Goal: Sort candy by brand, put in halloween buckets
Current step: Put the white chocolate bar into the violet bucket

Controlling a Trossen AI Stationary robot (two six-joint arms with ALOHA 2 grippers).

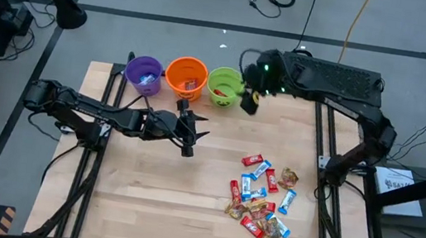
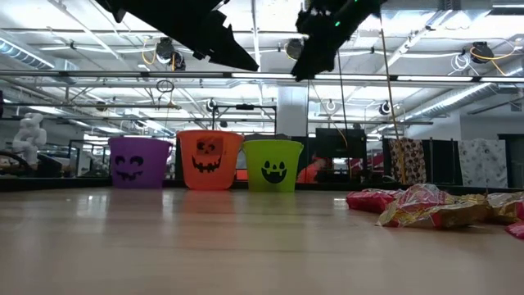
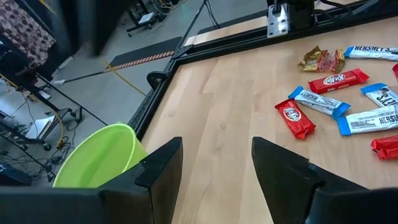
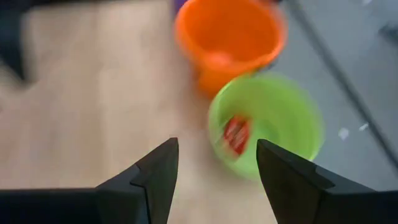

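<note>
The blue candy [image 1: 261, 170] between two red bars is uncovered and my right gripper is open, so I should keep going toward that candy until my fingers are on both sides of it.
Three buckets stand in a row near the table's far edge: purple [image 1: 144, 74], orange [image 1: 186, 76] and lime green [image 1: 223, 85]. The loose candy [image 1: 263, 194] lies in a heap of red, blue and gold wrappers on the right half of the table. My right gripper [image 4: 217, 146] hangs open above the green bucket [image 4: 267, 124], at its right rim in the high view [image 1: 249, 99]. A red candy [image 4: 236, 135] shows inside that bucket. My left gripper [image 1: 187, 130] hovers open and empty in front of the orange bucket, with nothing between its fingers [image 3: 216, 146].
The purple bucket holds blue-wrapped pieces [image 1: 148, 81] and the orange one a reddish piece [image 1: 189, 86]. Bare wood lies between the buckets and the heap, and across the table's left half [image 1: 137, 183]. Black frame rails [image 1: 327, 185] run along both sides.
</note>
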